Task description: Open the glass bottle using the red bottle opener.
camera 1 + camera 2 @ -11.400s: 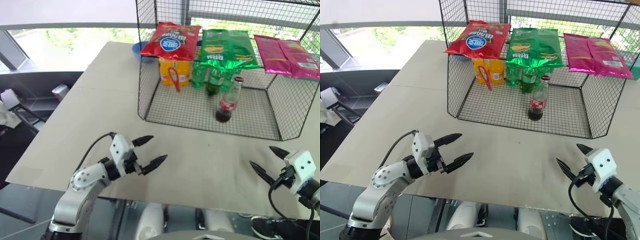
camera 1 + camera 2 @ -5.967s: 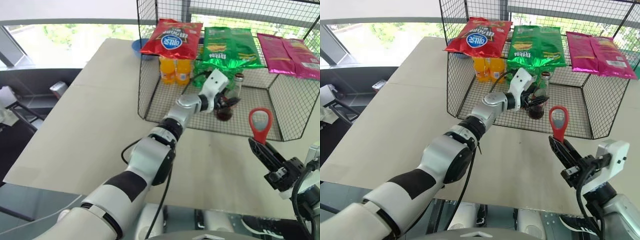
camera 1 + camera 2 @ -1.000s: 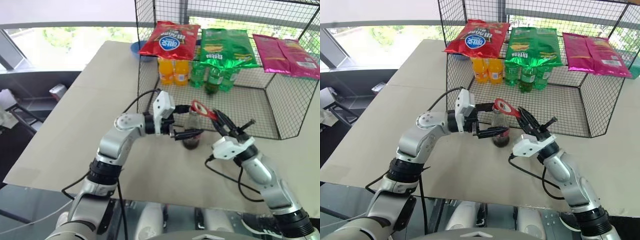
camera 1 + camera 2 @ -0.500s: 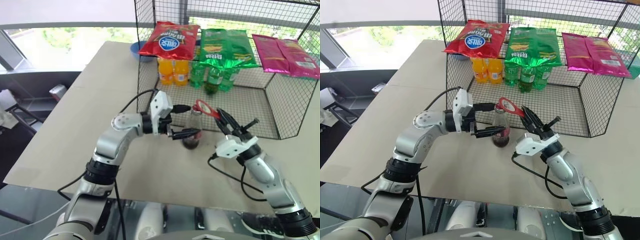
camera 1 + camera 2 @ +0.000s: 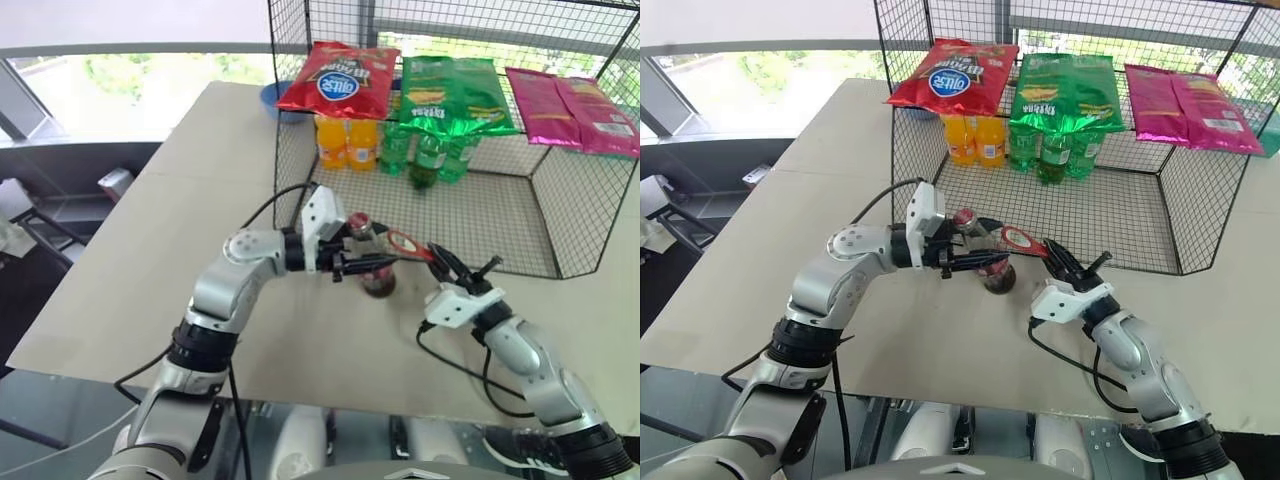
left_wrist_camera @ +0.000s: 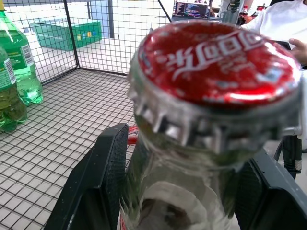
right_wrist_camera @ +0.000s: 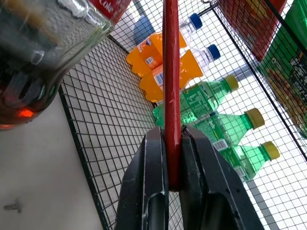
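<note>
The glass bottle leans, and my left gripper is close under its cap (image 5: pixel 363 233). Next, I let go of the bottle upright and take hold of it lower down, just above the label (image 5: pixel 985 244).
The glass bottle (image 5: pixel 374 272), dark cola with a red cap (image 6: pixel 216 62), stands on the table in front of the wire cage, tipped so its cap leans toward my left arm. My left gripper (image 5: pixel 372 255) reaches in from the left, shut on the bottle's neck, with a black finger (image 6: pixel 108 177) on each side just under the cap. Low at the right, my right gripper (image 5: pixel 434 254) is shut on the handle of the red bottle opener (image 5: pixel 405 243). Its oval head points at the bottle's neck, close beside it. The opener's edge (image 7: pixel 171 86) rises straight from those fingers.
A wire cage (image 5: pixel 300 190) stands behind the bottle. Inside are orange soda bottles (image 5: pixel 347 143) and green bottles (image 5: pixel 430 155). On top lie a red chip bag (image 5: pixel 340 82), a green bag (image 5: pixel 455 95) and pink bags (image 5: pixel 575 110). The table's front edge (image 5: pixel 300 385) is near.
The left fingers have drawn in on the bottle's neck and the bottle has tipped toward the left. The right gripper has sunk, bringing the opener's head down beside the neck.
</note>
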You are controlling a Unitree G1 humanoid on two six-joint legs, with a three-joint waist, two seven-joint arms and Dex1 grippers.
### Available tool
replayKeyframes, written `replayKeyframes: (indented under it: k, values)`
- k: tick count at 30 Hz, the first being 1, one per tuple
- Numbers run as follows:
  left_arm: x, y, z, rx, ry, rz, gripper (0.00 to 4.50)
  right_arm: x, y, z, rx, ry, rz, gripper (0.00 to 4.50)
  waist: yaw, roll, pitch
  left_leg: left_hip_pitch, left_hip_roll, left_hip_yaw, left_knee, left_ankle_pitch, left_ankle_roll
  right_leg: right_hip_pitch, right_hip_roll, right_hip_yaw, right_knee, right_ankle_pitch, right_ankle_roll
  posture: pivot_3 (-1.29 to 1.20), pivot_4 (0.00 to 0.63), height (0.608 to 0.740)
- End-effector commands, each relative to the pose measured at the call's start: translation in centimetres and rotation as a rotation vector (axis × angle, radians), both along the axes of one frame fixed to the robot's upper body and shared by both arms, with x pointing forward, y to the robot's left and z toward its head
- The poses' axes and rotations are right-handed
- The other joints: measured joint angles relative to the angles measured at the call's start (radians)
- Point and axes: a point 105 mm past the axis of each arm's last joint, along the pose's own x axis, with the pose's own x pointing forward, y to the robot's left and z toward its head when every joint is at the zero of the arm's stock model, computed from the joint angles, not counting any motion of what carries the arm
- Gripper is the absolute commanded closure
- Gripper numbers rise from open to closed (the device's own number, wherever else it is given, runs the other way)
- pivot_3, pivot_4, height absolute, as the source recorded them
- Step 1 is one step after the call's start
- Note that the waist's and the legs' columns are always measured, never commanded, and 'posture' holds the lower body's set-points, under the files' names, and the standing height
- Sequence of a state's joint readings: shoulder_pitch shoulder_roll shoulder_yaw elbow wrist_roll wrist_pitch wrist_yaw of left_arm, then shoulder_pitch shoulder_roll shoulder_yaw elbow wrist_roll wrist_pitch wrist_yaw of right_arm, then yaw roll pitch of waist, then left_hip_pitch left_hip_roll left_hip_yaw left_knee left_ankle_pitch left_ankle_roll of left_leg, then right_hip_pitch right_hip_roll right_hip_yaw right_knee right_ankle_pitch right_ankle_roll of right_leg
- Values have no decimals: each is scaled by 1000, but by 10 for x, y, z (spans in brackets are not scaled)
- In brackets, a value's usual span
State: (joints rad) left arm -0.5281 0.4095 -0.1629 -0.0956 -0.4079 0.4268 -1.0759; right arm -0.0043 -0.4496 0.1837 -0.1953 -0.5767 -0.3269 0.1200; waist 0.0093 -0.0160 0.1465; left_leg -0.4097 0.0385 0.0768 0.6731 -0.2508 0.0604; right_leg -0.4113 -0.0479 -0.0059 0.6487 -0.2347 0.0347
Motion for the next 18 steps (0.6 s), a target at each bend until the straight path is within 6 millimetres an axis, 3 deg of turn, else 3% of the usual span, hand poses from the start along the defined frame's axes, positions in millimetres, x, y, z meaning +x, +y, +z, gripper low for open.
replayKeyframes:
  k: [1,12,18]
  values:
    - [-4,-3,4,-12,-23,-24,2252,-3,2,21,41,-74,6,4500,0,0,0,0,0,0,0,0,0,0,0,0,0,0,0,0,150,740]
    - [5,-17,9,-29,-48,-51,2252,-4,-16,50,380,-80,-125,4500,5,0,0,-3,0,-1,0,1,-1,-2,0,-1,0,2,3,0,150,740]
    - [8,-22,9,-24,-53,-85,2252,-11,-12,70,404,-132,-82,4500,1,0,0,-3,-1,-2,0,0,0,-2,0,-2,-1,2,3,0,150,740]
